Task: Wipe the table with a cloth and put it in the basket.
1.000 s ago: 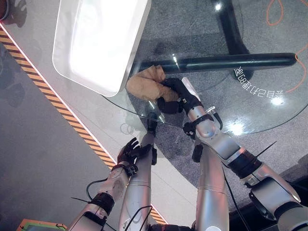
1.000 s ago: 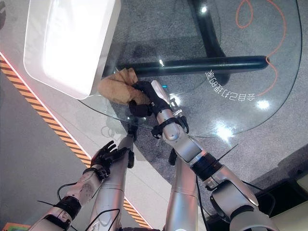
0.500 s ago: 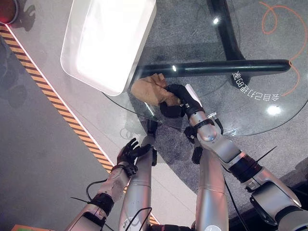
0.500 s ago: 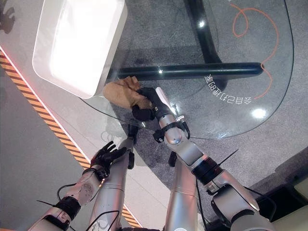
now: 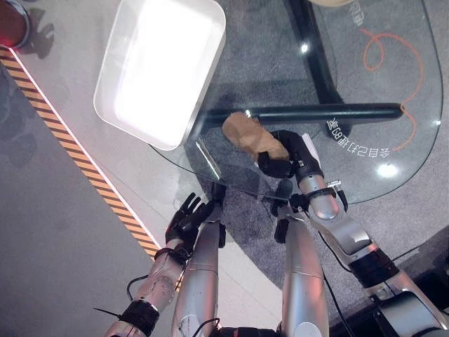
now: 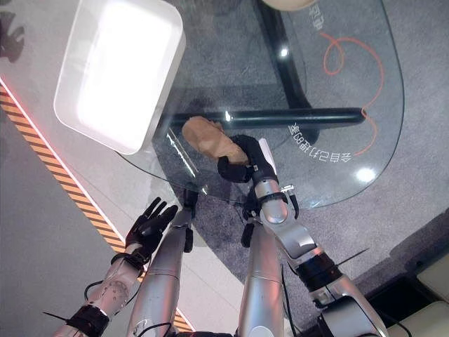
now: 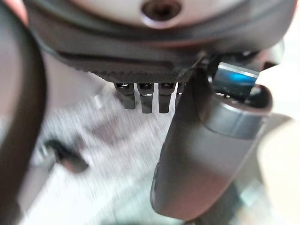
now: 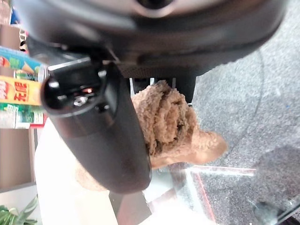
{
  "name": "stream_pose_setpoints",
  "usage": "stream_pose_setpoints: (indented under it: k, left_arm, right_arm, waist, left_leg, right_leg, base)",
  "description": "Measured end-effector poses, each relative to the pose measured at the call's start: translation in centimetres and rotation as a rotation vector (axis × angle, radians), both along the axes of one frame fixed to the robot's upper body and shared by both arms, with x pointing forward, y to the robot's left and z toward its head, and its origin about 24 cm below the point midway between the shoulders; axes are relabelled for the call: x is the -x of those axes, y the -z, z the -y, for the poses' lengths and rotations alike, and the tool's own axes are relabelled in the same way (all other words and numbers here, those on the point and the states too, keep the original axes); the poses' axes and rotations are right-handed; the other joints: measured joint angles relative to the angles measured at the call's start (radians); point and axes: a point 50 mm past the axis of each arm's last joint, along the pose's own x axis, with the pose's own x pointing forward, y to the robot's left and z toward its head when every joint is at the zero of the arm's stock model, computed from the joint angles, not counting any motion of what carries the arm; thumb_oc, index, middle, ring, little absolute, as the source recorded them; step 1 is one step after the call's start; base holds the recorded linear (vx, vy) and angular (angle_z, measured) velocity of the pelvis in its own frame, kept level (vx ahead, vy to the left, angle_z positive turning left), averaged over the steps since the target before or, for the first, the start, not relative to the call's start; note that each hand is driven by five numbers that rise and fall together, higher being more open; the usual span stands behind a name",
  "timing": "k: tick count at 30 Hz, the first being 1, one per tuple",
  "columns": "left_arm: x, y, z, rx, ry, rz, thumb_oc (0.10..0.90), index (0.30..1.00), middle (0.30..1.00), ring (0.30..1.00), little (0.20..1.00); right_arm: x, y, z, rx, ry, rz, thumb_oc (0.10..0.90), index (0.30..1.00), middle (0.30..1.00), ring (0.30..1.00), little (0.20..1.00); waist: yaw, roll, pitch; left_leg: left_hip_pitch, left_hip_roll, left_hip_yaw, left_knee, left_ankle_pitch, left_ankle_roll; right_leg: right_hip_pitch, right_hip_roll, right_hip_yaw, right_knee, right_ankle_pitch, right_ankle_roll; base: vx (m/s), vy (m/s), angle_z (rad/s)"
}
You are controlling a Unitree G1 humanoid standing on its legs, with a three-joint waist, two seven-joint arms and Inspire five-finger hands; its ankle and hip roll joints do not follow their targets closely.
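The brown cloth (image 5: 254, 139) has a thick, rounded end (image 5: 236, 126). I expect it to stay bunched up in a roll when I carry it to the basket.
My right hand holds a crumpled brown cloth (image 5: 245, 133) above the round glass table (image 5: 365, 175), near its left edge. My right hand (image 5: 284, 156) is shut on the cloth's near side, fingers curled into it; the right wrist view has the cloth (image 8: 173, 122) bunched past the thumb. A white rectangular basket (image 5: 210, 70) stands at the table's left, a short gap away from the cloth. My left hand (image 5: 186, 217) hangs open below the table's near edge, holding nothing, fingers (image 7: 146, 99) straight.
A black tubular table leg (image 5: 330, 111) runs under the glass just beyond the cloth. An orange line (image 5: 382, 56) loops on the glass tabletop at the right. Orange-and-black striped tape (image 5: 84, 175) crosses the floor on the left.
My right hand has dragged the cloth to the right across the glass, away from the basket's corner. The camera has shifted too. The left hand stays open by the table's edge.
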Motion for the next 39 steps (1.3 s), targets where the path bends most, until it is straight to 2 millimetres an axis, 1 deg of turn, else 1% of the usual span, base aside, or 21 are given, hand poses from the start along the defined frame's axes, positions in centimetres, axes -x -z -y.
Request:
stream_pose_setpoints:
  k: [3, 12, 16, 18, 21, 25, 27, 30, 35, 39]
  left_arm:
    - [0.2, -1.1, 0.6, 0.082, 0.042, 0.075, 0.8, 0.9, 0.9, 0.9, 0.9]
    - [1.9, -2.2, 0.7, 0.326, 0.111, 0.18, 0.8, 0.9, 0.9, 0.9, 0.9]
    - [2.7, -3.5, 1.1, 0.43, 0.189, 0.27, 0.8, 0.9, 0.9, 0.9, 0.9]
    - [2.8, -4.2, 1.4, 0.462, 0.231, 0.311, 0.8, 0.9, 0.9, 0.9, 0.9]
    - [2.8, -4.9, 1.4, 0.453, 0.255, 0.335, 0.8, 0.9, 0.9, 0.9, 0.9]
    - [2.7, -5.2, 1.2, 0.446, 0.259, 0.348, 0.8, 0.9, 0.9, 0.9, 0.9]
    - [2.5, -5.5, 1.2, 0.457, 0.256, 0.356, 0.8, 0.9, 0.9, 0.9, 0.9]
    - [2.2, -6.1, 1.1, 0.451, 0.258, 0.382, 0.8, 0.9, 0.9, 0.9, 0.9]
    - [1.7, -6.8, 1.3, 0.448, 0.264, 0.402, 0.8, 0.9, 0.9, 0.9, 0.9]
    - [1.3, -7.1, 1.4, 0.439, 0.251, 0.394, 0.8, 0.9, 0.9, 0.9, 0.9]
  right_arm:
    - [0.8, 0.3, 0.5, -0.02, 0.0, 0.008, 0.1, 0.3, 0.3, 0.3, 0.2]
    - [2.8, -0.8, 2.0, -0.076, 0.005, 0.104, 0.1, 0.3, 0.3, 0.3, 0.2]
    - [3.6, -1.2, 2.7, -0.094, -0.008, 0.144, 0.1, 0.3, 0.3, 0.3, 0.2]
    - [4.0, -1.1, 2.8, -0.142, -0.025, 0.149, 0.1, 0.3, 0.3, 0.3, 0.2]
    - [4.6, -1.3, 2.5, -0.176, -0.061, 0.168, 0.1, 0.3, 0.3, 0.3, 0.2]
    - [5.1, -1.9, 2.1, -0.174, -0.108, 0.198, 0.1, 0.3, 0.3, 0.3, 0.2]
    - [5.2, -2.3, 1.8, -0.162, -0.144, 0.208, 0.1, 0.3, 0.3, 0.3, 0.2]
    - [5.6, -2.7, 1.2, -0.089, -0.229, 0.216, 0.1, 0.3, 0.3, 0.3, 0.2]
    - [5.8, -2.3, -0.4, -0.02, -0.341, 0.189, 0.1, 0.3, 0.3, 0.3, 0.2]
    - [5.8, -2.1, -1.3, 0.02, -0.393, 0.177, 0.1, 0.3, 0.3, 0.3, 0.2]
  waist:
    - [-0.001, 0.0, 0.0]
    - [-0.001, -0.003, 0.001]
    - [-0.002, -0.004, 0.001]
    - [-0.008, -0.008, 0.002]
    - [-0.021, -0.018, 0.005]
    - [-0.027, -0.018, 0.005]
    - [-0.025, -0.02, 0.005]
    - [-0.025, -0.023, 0.006]
    - [-0.024, -0.031, 0.007]
    - [-0.023, -0.036, 0.007]
  left_leg:
    - [0.023, 0.001, 0.0, -0.017, 0.0, 0.001]
    - [0.063, 0.001, 0.001, -0.017, -0.003, 0.008]
    - [0.074, 0.003, 0.001, -0.017, -0.004, 0.01]
    - [0.075, 0.003, 0.0, -0.016, -0.006, 0.012]
    - [0.075, 0.003, 0.0, -0.016, -0.006, 0.013]
    - [0.074, 0.005, 0.003, -0.016, -0.009, 0.015]
    - [0.073, 0.007, 0.003, -0.016, -0.01, 0.016]
    - [0.072, 0.007, 0.004, -0.017, -0.011, 0.016]
    - [0.071, 0.007, 0.003, -0.017, -0.011, 0.016]
    - [0.07, 0.007, 0.003, -0.017, -0.011, 0.016]
  right_leg:
    - [0.022, 0.002, 0.0, -0.009, -0.001, 0.0]
    - [0.063, 0.002, -0.001, -0.017, -0.005, 0.004]
    - [0.08, 0.007, 0.001, -0.029, -0.006, 0.004]
    - [0.084, 0.007, 0.001, -0.03, -0.005, 0.004]
    - [0.084, 0.008, 0.002, -0.032, -0.005, 0.005]
    - [0.084, 0.011, 0.004, -0.039, -0.002, 0.006]
    - [0.084, 0.013, 0.004, -0.043, -0.002, 0.006]
    - [0.084, 0.014, 0.004, -0.045, -0.001, 0.006]
    - [0.084, 0.015, 0.004, -0.046, -0.001, 0.006]
    - [0.083, 0.015, 0.004, -0.046, -0.001, 0.006]
  base:
    - [0.0, -0.031, 0.0]
    - [0.0, -0.018, 0.0]
    - [0.0, -0.008, 0.0]
    - [0.0, -0.018, 0.0]
    - [0.0, 0.0, 0.0]
    - [0.0, 0.002, -0.03]
    - [0.0, 0.0, 0.0]
    - [0.0, 0.0, 0.0]
    - [-0.01, -0.014, 0.0]
    - [0.0, 0.0, 0.0]
